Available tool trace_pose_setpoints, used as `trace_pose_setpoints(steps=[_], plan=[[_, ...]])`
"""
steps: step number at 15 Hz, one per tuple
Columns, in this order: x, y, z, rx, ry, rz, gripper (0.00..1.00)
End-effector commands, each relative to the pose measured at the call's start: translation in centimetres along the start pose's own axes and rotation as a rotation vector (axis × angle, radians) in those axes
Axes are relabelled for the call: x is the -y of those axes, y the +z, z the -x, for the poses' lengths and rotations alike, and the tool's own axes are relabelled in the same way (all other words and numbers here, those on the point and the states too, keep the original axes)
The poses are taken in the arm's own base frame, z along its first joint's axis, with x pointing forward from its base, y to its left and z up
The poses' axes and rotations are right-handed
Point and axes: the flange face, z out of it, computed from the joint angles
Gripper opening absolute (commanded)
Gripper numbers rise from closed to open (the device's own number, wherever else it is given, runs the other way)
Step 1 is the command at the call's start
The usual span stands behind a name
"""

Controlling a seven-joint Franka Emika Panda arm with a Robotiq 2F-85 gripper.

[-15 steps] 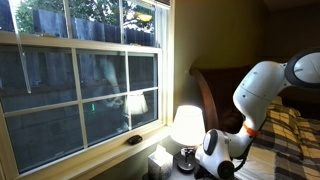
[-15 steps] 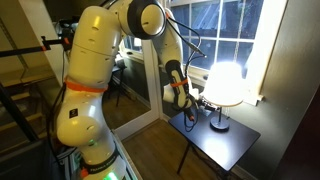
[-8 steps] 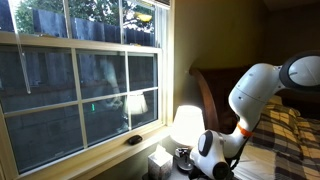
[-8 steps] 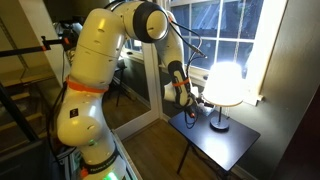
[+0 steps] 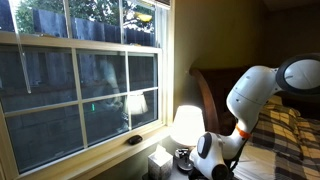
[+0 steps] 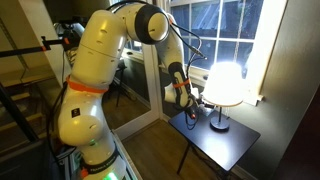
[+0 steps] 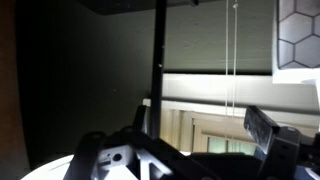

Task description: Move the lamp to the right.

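The lamp's dark stem (image 7: 158, 65) stands close to my gripper's left finger, so I should shift my gripper back toward that side and center the stem (image 7: 155, 108) before closing.
The lamp (image 5: 187, 123) is lit, with a glowing cream shade, a thin dark stem and a round dark base. It stands on a small dark table (image 6: 238, 148) by the window and shows in both exterior views (image 6: 225, 84). My gripper (image 6: 191, 108) is low beside the lamp's base, on the side away from the window. In the wrist view the gripper (image 7: 200, 125) is open. The lamp's dark stem (image 7: 160, 50) rises between the fingers, close to the left one. The fingertips are hidden in an exterior view (image 5: 190, 157) behind the wrist.
A white box (image 5: 160, 164) sits on the table beside the lamp's base. The window sill (image 5: 90, 142) runs just behind it. A dark wooden headboard (image 5: 211, 90) and a bed with a plaid blanket (image 5: 288, 132) lie beyond the arm.
The arm has shifted slightly toward the lamp. The lamp has not moved.
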Motion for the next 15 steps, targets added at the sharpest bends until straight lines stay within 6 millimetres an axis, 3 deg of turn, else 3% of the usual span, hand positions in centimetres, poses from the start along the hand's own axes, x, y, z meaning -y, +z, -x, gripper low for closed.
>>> trace_pose_setpoints(steps=[1,6,14,15], plan=[[-2.6,1.3,1.8,-0.012,0.045,0.073,1.00],[-4.1,2.6,2.7,-0.037,0.040,0.095,1.00],[-0.6,1.6,2.0,-0.048,0.014,0.037,1.00],[-0.4,1.5,2.1,-0.056,0.010,0.037,0.87]])
